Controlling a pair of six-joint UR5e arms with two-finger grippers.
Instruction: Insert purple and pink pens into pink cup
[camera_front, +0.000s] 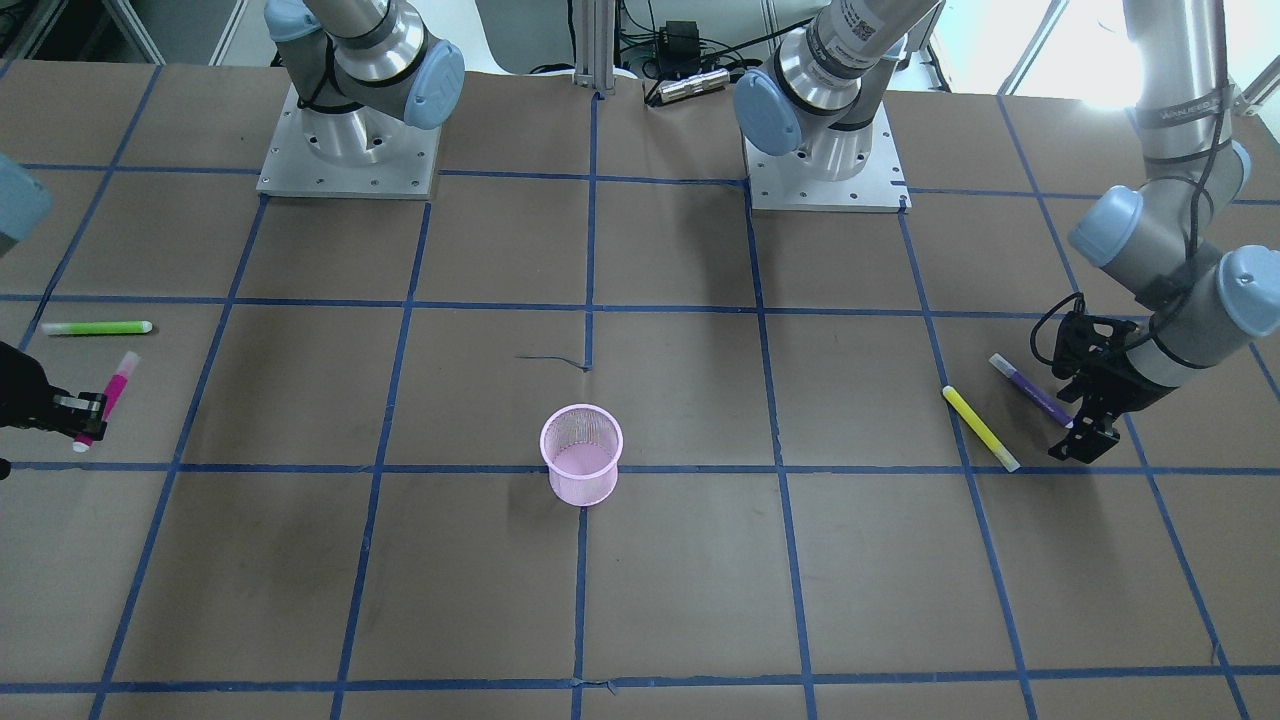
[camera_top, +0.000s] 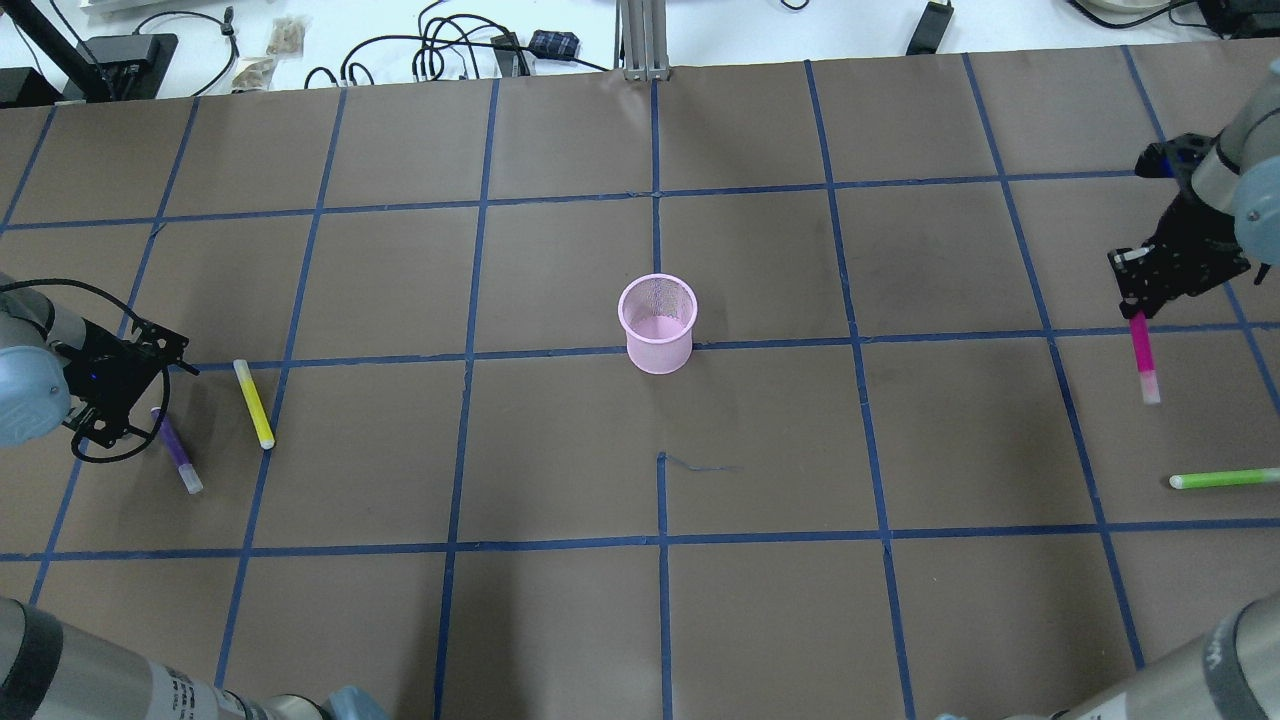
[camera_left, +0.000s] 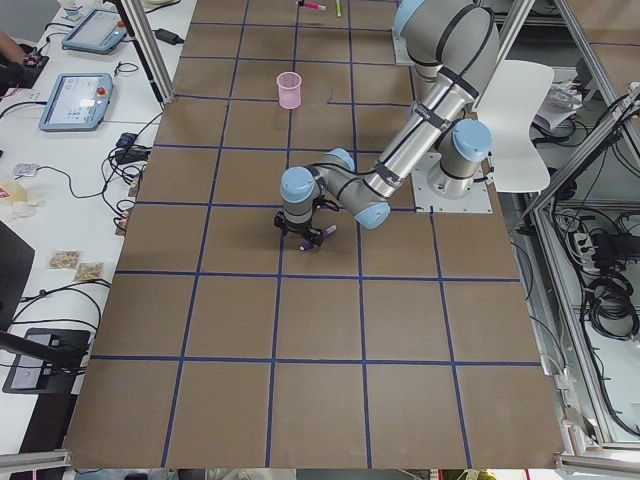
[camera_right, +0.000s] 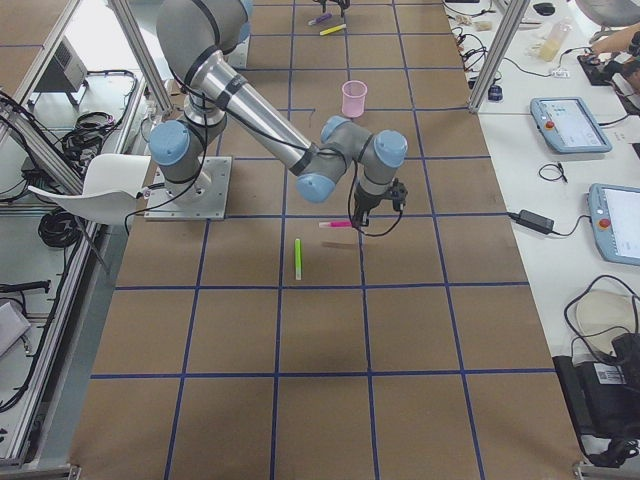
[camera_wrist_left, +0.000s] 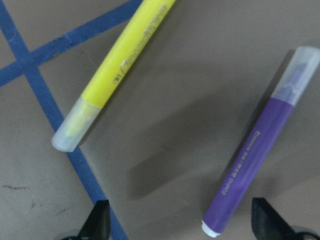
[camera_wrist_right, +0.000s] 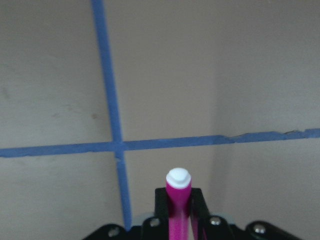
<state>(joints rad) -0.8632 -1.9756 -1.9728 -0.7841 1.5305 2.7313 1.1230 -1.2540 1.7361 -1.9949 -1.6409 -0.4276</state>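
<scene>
The purple pen (camera_front: 1032, 391) lies at a slant to the open fingers of the robot's left gripper, so the pen will turn into line when its white end (camera_wrist_left: 210, 229) is pinched by that gripper.
The pink mesh cup (camera_front: 581, 452) stands upright near the table's middle, also in the overhead view (camera_top: 657, 322). My right gripper (camera_front: 88, 418) is shut on the pink pen (camera_front: 118, 385) by one end. It holds the pen a little above the table at the far right of the overhead view (camera_top: 1143, 350). The pen shows between the fingers in the right wrist view (camera_wrist_right: 178, 200). The purple pen (camera_front: 1030, 390) lies flat on the table. My left gripper (camera_front: 1085, 440) is open just over the pen's end, with the pen (camera_wrist_left: 260, 165) near one fingertip (camera_wrist_left: 265, 220).
A yellow pen (camera_front: 980, 428) lies beside the purple one, also in the left wrist view (camera_wrist_left: 115, 70). A green pen (camera_front: 95, 328) lies near the right gripper. The two arm bases (camera_front: 350, 150) stand at the robot's edge of the table.
</scene>
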